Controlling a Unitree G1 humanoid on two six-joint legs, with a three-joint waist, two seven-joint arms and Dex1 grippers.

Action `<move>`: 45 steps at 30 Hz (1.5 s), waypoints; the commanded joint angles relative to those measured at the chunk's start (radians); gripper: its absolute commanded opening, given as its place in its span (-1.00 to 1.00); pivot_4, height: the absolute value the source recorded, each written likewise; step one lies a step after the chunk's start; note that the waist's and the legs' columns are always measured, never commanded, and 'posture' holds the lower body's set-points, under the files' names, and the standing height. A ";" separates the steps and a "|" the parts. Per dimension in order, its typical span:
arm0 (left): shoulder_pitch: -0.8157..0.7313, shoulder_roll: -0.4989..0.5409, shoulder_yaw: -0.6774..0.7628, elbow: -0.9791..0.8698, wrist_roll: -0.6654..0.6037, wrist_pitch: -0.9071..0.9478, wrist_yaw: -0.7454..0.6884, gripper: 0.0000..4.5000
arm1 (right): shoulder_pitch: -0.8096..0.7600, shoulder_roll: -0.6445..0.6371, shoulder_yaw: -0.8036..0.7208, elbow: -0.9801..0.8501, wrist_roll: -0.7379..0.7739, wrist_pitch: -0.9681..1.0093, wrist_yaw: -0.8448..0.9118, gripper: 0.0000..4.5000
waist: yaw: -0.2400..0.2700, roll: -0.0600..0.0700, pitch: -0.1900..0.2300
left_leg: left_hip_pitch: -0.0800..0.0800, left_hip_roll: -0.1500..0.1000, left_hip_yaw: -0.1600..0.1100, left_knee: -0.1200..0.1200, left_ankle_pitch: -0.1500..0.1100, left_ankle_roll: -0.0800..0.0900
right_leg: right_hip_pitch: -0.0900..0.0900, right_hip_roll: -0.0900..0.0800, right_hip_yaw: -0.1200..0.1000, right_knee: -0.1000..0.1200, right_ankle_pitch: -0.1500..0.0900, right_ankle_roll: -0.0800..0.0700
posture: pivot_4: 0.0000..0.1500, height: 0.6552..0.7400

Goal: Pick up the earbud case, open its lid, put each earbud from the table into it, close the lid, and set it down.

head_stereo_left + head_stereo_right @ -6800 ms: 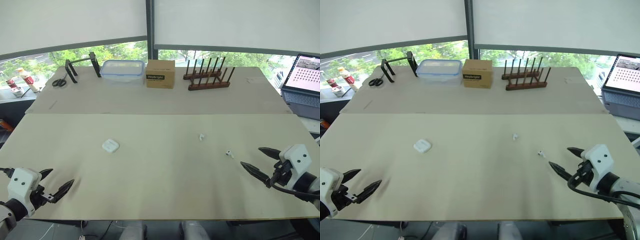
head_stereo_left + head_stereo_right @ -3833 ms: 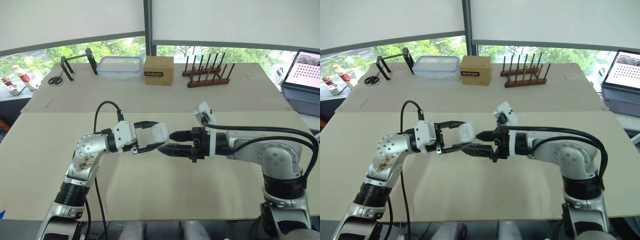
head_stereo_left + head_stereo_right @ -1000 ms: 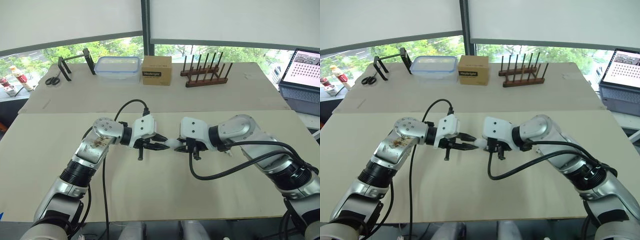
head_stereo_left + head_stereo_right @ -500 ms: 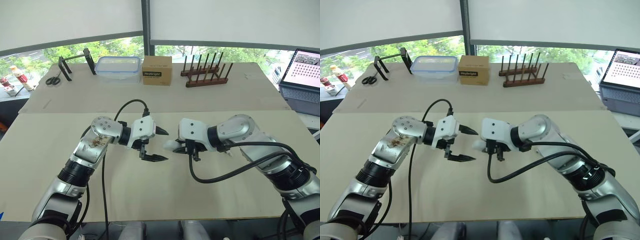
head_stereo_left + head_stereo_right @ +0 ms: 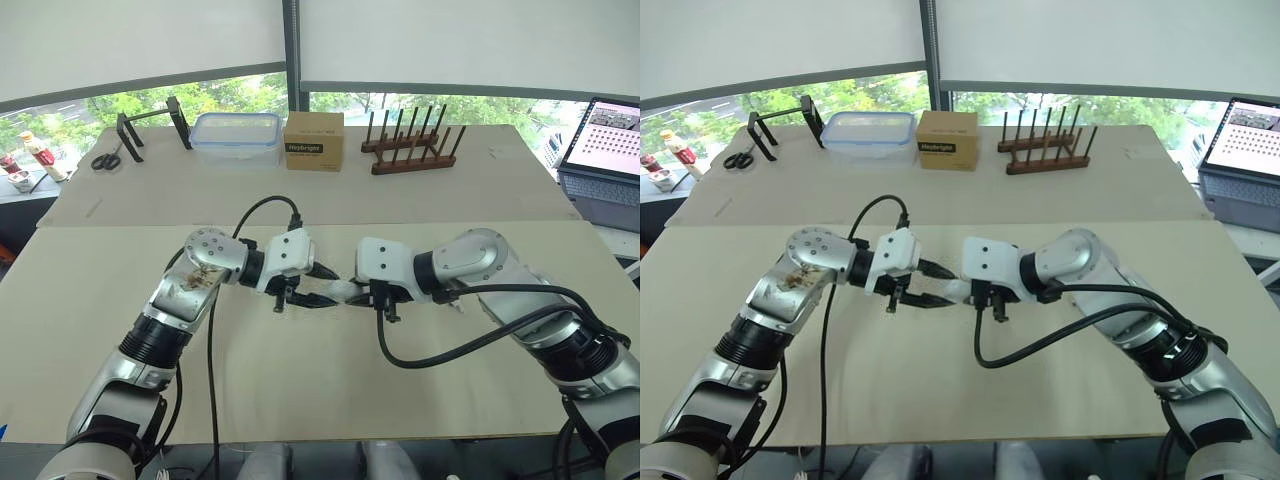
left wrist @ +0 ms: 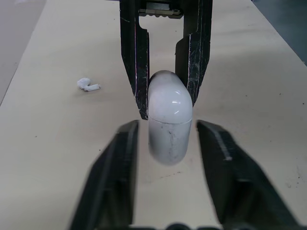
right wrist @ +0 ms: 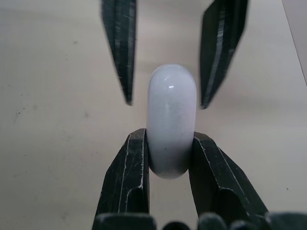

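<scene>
I expect the lid (image 6: 170,99) to separate along a thin seam (image 6: 170,122) and swing back, still attached, when I open it, because the seam runs across the white earbud case.
The white earbud case (image 7: 171,120) hangs above the middle of the table (image 5: 330,400), lid shut. My right gripper (image 5: 352,293) is shut on its lid end, a finger flat against each side. My left gripper (image 5: 328,288) faces it from the left. Its fingers (image 7: 120,48) straddle the case's other end with a thin gap on each side, so it stands open around the case without touching. One white earbud (image 6: 86,85) lies on the table beyond the case.
Along the far edge stand a black stand (image 5: 150,125), scissors (image 5: 104,160), a lidded plastic container (image 5: 238,135), a cardboard box (image 5: 314,142) and a wooden peg rack (image 5: 415,150). A laptop (image 5: 605,150) sits at the far right.
Half a second ago my left gripper's fingers were spread wide, short of the case. They have since narrowed and moved in around its end. The right gripper has kept its hold.
</scene>
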 commanded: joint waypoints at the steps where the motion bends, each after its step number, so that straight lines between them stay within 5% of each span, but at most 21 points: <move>1: -0.014 -0.004 0.002 -0.018 -0.005 -0.001 0.004 -0.77 | -0.006 0.004 -0.042 -0.037 -0.003 -0.032 0.004 -0.67 | 0.000 0.000 0.000 | 0.000 0.000 0.000 0.000 0.000 0.000 | 0.000 0.000 0.000 0.000 0.000 0.000 | 1.00 1.00; 7: 0.003 0.006 0.008 -0.026 0.000 -0.005 0.011 -0.77 | 0.001 0.000 -0.059 -0.047 0.015 -0.024 0.020 -0.67 | 0.000 0.000 0.000 | 0.000 0.000 0.000 0.000 0.000 0.000 | 0.000 0.000 0.000 0.000 0.000 0.000 | 1.00 1.00; 8: 0.008 0.009 0.013 -0.027 -0.002 -0.002 0.014 -0.77 | 0.006 -0.009 -0.064 -0.049 0.018 -0.027 0.026 -0.21 | 0.000 0.000 0.000 | 0.000 0.000 0.000 0.000 0.000 0.000 | 0.000 0.000 0.000 0.000 0.000 0.000 | 1.00 1.00; 13: 0.058 0.014 0.051 0.010 -0.027 -0.016 0.029 -0.77 | 0.038 -0.033 -0.116 -0.047 0.000 -0.126 0.026 0.53 | 0.000 0.000 0.000 | 0.000 0.000 0.000 0.000 0.000 0.000 | 0.000 0.000 0.000 0.000 0.000 0.000 | 1.00 1.00; 21: 0.191 -0.104 0.191 0.073 -0.164 -0.091 0.076 -0.77 | 0.121 0.013 -0.223 -0.011 -0.036 -0.445 -0.037 0.53 | 0.004 0.000 0.000 | 0.000 0.000 0.000 0.001 0.000 0.000 | 0.000 -0.001 0.000 0.000 0.000 0.000 | 1.00 1.00; 45: 0.232 -0.126 0.187 0.026 -0.188 -0.109 0.083 -0.77 | 0.143 0.039 -0.220 -0.016 -0.036 -0.374 -0.007 0.53 | 0.020 0.000 0.000 | 0.001 0.000 0.000 0.001 0.000 0.000 | 0.001 0.000 0.000 0.001 0.000 0.000 | 1.00 1.00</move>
